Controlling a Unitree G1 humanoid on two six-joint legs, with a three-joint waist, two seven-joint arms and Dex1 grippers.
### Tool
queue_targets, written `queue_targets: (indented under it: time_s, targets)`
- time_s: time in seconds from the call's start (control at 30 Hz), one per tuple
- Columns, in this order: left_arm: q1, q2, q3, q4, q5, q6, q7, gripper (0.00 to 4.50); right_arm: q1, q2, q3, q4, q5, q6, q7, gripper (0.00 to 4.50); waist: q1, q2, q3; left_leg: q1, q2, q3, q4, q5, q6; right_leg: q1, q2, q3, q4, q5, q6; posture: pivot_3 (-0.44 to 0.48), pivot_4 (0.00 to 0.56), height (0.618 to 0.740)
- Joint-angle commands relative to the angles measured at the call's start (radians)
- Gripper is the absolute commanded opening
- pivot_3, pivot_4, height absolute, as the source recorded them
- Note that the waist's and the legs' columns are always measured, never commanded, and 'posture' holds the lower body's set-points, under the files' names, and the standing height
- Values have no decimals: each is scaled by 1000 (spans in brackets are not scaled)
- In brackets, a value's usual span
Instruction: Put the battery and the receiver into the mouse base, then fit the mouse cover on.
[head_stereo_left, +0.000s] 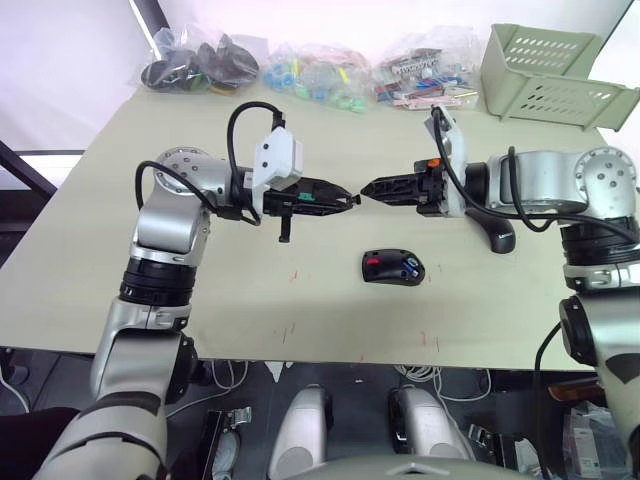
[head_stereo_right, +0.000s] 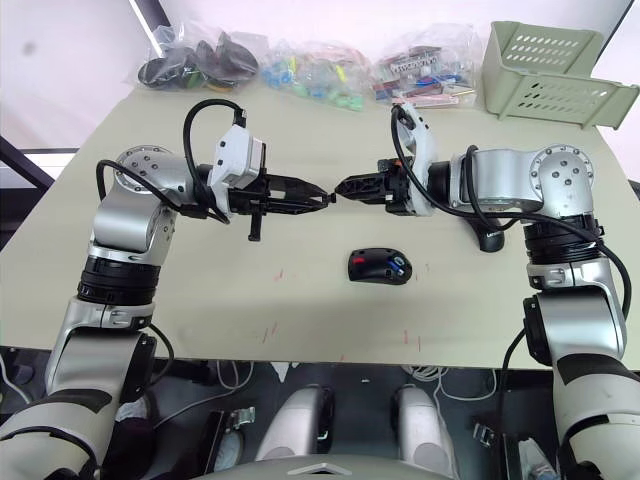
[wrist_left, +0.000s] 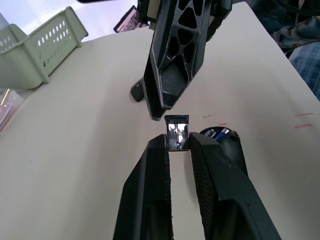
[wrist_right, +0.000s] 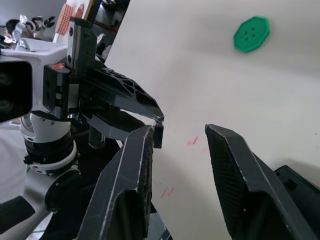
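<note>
I see the blue battery leaving part of the compartment open (head_stereo_left: 411, 266), so the receiver (head_stereo_left: 357, 200) will settle in beside the blue battery when I push the receiver in.
My left gripper (head_stereo_left: 352, 199) hovers over the middle of the table, shut on the receiver (wrist_left: 177, 131), a tiny dark squarish plug held at its fingertips. My right gripper (head_stereo_left: 367, 189) faces it tip to tip, open, with one finger (wrist_right: 142, 150) almost touching the receiver. Below them on the table lies the mouse base (head_stereo_left: 392, 268), black with a red part, and the blue battery (head_stereo_left: 410, 266) sits in its compartment. The glossy black mouse cover (head_stereo_left: 497, 235) lies to the right, partly behind my right arm.
A pale green basket (head_stereo_left: 550, 70) stands at the back right corner. Bags of small parts (head_stereo_left: 300, 75) line the table's (head_stereo_left: 250, 290) far edge. A flat green disc (wrist_right: 251, 34) lies on the table beneath my left gripper.
</note>
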Motion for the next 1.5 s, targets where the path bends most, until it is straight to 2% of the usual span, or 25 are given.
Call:
queue_targets:
  time_s: [0.03,1.0,1.1,1.17,1.5]
  targets:
    - [-20,6,7,-20,-18,-23,9,605,-24,7,-50,-10,25,6,-13,1709,0,0,0,0,0,0,0,0,0,0,0,0,0,0,0,0,150,740]
    - [-15,-1,-2,-32,-26,-26,34,605,2,43,-64,-16,25,28,-33,1709,-2,2,1,0,0,0,-1,0,0,-1,0,0,0,0,0,0,150,740]
    - [-16,-1,-2,-31,-28,-26,34,605,3,44,-65,-16,25,28,-34,908,-2,2,1,0,0,0,-1,0,0,-1,0,0,0,0,0,0,150,740]
    - [-14,1,-3,-31,-29,-29,33,605,2,45,-65,-15,25,27,-35,60,-2,2,1,0,0,0,-1,0,0,-1,0,0,0,0,0,0,150,740]
    - [-7,2,-4,-39,-36,-26,37,605,6,47,-69,-13,25,31,-34,19,-2,2,1,0,0,0,-1,0,0,-1,0,0,0,0,0,0,150,740]
